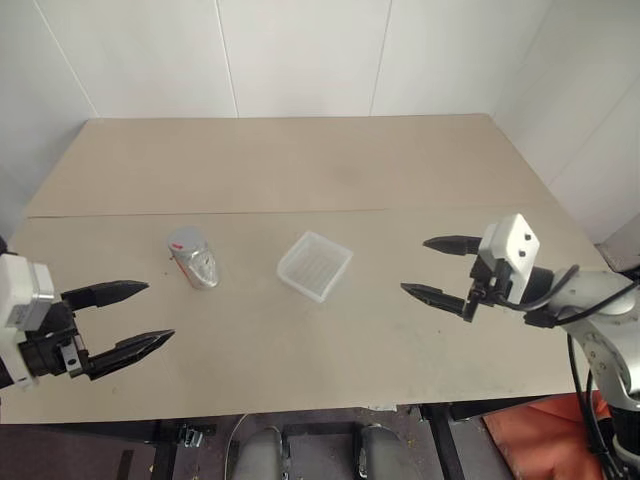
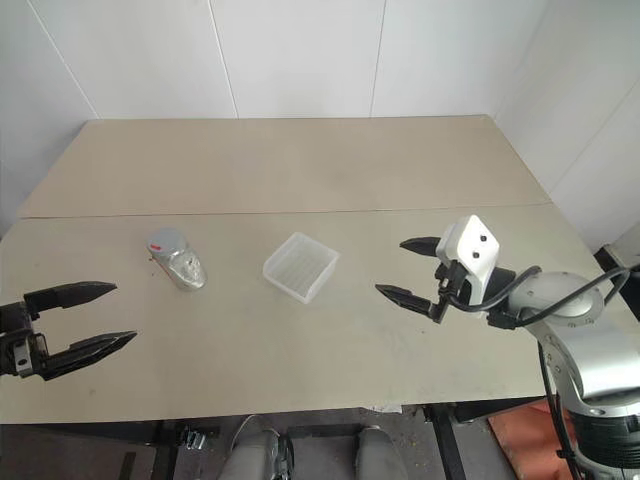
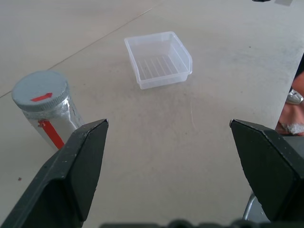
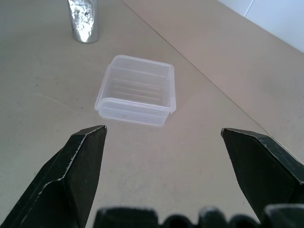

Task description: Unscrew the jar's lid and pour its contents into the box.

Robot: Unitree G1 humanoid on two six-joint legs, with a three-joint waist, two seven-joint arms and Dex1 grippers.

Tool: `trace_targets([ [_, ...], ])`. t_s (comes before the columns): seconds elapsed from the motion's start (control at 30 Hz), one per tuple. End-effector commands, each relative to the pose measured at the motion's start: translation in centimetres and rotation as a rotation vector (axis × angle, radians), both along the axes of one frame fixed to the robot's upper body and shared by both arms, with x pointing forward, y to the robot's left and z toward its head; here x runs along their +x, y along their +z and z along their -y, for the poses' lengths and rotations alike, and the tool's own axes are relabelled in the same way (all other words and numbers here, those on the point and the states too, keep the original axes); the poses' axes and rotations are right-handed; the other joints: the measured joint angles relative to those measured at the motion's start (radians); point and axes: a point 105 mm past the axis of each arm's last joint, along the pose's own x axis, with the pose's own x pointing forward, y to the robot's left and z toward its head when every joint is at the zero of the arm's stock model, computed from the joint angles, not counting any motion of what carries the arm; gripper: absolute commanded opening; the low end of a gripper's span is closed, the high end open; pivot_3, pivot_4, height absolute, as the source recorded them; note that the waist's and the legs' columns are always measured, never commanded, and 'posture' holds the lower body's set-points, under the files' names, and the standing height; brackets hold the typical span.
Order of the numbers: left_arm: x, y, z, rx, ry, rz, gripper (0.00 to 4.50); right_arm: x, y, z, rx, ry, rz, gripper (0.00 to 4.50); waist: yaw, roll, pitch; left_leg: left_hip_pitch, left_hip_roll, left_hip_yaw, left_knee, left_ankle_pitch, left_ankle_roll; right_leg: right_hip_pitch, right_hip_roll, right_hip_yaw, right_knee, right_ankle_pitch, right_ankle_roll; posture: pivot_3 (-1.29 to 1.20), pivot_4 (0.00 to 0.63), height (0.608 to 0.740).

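Observation:
The grey lid (image 1: 187,238) should turn all the way around and still stay on the jar when the robot twists it, because its deep ribbed rim (image 3: 49,105) goes around the jar's neck.
The silvery jar (image 1: 193,259) stands upright on the beige table (image 1: 300,170), left of centre, with its grey lid (image 3: 40,90) screwed on and a red mark on top. The contents are hidden inside. To its right sits the translucent white box (image 1: 315,265), empty, with a ribbed bottom. My left gripper (image 1: 130,315) hovers open near the table's front left, short of the jar. At the right side my right gripper (image 1: 440,268) is open too, pointing toward the box from a short distance. Nothing is between either pair of fingers.
White walls close in behind and to the right of the table. An orange object (image 1: 540,440) lies on the floor below the front right corner.

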Motion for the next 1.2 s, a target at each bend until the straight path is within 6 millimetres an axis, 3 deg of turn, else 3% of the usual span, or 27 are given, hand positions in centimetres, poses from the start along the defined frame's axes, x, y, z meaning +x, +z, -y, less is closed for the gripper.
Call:
trace_targets([
  [0.03, -0.2, 0.1, 0.3, 0.010, -0.003, 0.038, 4.45, -0.8, 0.6, -0.6, -0.018, 0.063, 0.013, 4.50, 0.000, 0.000, 0.000, 0.000, 0.000, 0.000, 0.000, 0.000, 0.000, 0.000, 0.000, 0.000, 0.000, 0.000, 0.000, 0.00, 0.150, 0.740],
  [0.3, 0.2, -1.5, -1.3, -0.036, 0.138, 0.061, 4.45, -0.8, 1.3, -2.3, -0.020, 0.128, 0.039, 4.50, -0.003, 0.000, 0.000, 0.000, 0.000, 0.000, 0.000, 0.000, 0.000, 0.000, 0.000, 0.000, 0.000, 0.001, 0.001, 0.00, 0.150, 0.740],
  [0.43, 1.9, -2.4, -2.4, -0.043, 0.183, 0.086, 4.45, -0.7, 0.8, -2.1, -0.047, 0.131, 0.040, 4.50, 0.009, 0.000, 0.000, 0.000, -0.001, 0.000, 0.000, 0.000, 0.000, 0.000, 0.000, 0.000, 0.000, 0.001, 0.001, 0.00, 0.150, 0.740],
  [0.6, 4.7, -3.1, -3.1, -0.037, 0.195, 0.102, 4.45, -0.9, 1.7, -2.2, -0.027, 0.120, 0.065, 4.50, 0.012, -0.001, 0.000, 0.000, -0.001, 0.000, 0.001, 0.000, 0.000, 0.001, -0.001, -0.001, 0.000, 0.001, 0.002, 0.00, 0.150, 0.740],
  [1.0, 10.0, -4.4, -1.8, -0.055, 0.235, 0.181, 4.45, -1.2, 1.7, -2.4, -0.030, 0.064, 0.093, 4.50, 0.011, -0.001, 0.000, -0.001, -0.001, -0.001, 0.000, 0.000, 0.000, 0.001, -0.001, -0.001, 0.000, 0.002, 0.002, 0.00, 0.150, 0.740],
  [1.2, 11.4, -4.3, -1.4, -0.089, 0.242, 0.184, 4.45, -1.2, 1.9, -2.4, -0.028, 0.054, 0.108, 4.50, 0.010, -0.001, 0.000, -0.001, -0.001, -0.001, 0.000, 0.000, 0.000, 0.001, -0.001, -0.001, 0.000, 0.002, 0.002, 0.00, 0.150, 0.740],
])
